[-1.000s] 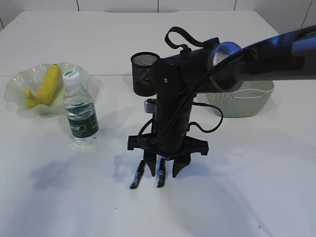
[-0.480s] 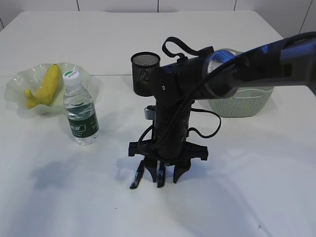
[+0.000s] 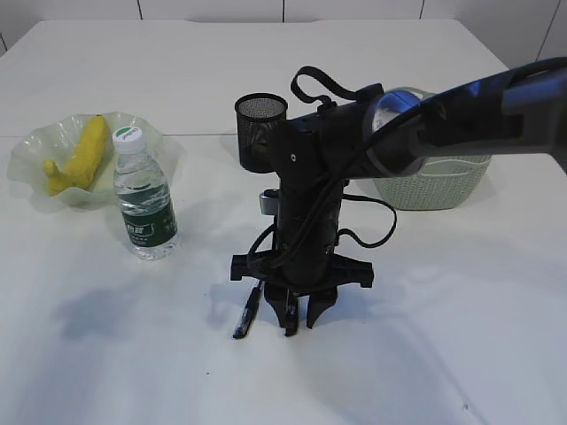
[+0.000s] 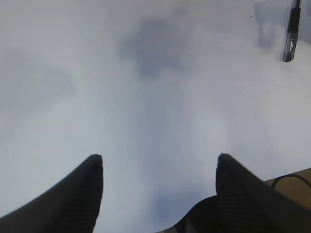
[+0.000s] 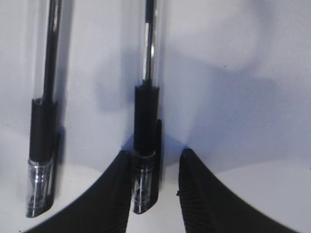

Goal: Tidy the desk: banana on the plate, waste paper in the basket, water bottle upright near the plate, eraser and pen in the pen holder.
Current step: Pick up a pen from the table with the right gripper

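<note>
My gripper will lift by the end with the cap, and the whole pen should come up with it, because the cap fits tightly over the black grip.
Two black-capped clear pens lie side by side on the white table. My right gripper points straight down over the right-hand pen. Its fingers straddle the capped end: the left finger touches the pen, and a gap shows between the pen and the right finger, so the gripper is open. The other pen lies free just to the left. My left gripper hangs open over bare table and holds nothing. The banana lies on the plate, with the water bottle upright beside it. Eraser and waste paper are out of view.
The black mesh pen holder stands behind the right arm. The pale green basket sits at the right, partly hidden by the arm. A pen shows at the top right of the left wrist view.
My right gripper has sunk lower onto the right-hand pen and its fingers have narrowed around it. The left gripper, bottle, banana and other pen have not moved.
</note>
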Available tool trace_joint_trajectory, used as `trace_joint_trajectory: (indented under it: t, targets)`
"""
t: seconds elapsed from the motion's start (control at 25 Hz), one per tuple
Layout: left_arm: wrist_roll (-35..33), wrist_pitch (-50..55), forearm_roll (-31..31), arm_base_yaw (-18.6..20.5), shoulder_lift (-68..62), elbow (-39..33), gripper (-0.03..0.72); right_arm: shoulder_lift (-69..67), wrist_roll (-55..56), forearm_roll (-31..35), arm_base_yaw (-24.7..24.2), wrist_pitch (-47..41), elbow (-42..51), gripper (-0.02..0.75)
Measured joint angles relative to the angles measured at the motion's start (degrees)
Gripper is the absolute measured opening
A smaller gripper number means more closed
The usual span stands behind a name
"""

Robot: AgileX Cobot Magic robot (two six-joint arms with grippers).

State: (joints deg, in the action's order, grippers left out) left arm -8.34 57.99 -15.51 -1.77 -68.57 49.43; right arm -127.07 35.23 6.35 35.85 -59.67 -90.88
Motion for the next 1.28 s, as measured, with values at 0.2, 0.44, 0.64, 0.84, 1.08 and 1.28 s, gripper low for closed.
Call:
trace_joint_trajectory:
  t: [0.2, 0.44, 0.64, 0.84, 1.08, 1.28]
  targets:
    - [0.0, 0.0, 0.0, 0.0, 0.0, 0.0, 0.512, -0.1, 0.0, 0.0, 0.0, -0.1, -0.3, 0.193]
    - [0.0, 0.0, 0.0, 0.0, 0.0, 0.0, 0.512, -0.2, 0.0, -0.1, 0.0, -0.2, -0.3, 0.085]
    - [0.0, 0.0, 0.0, 0.0, 0.0, 0.0, 0.512, -0.2, -1.0, -0.2, 0.0, -0.2, -0.3, 0.072]
    - [0.0, 0.0, 0.0, 0.0, 0.0, 0.0, 0.508, -0.2, -4.0, -0.2, 0.0, -1.6, -0.3, 0.072]
    - [0.0, 0.0, 0.0, 0.0, 0.0, 0.0, 0.506, 0.7, -7.1, -2.8, 0.0, -4.3, -0.3, 0.071]
    - [0.0, -0.1, 0.0, 0.0, 0.0, 0.0, 0.506, 4.0, -9.1, -4.5, 0.0, -5.3, -0.3, 0.071]
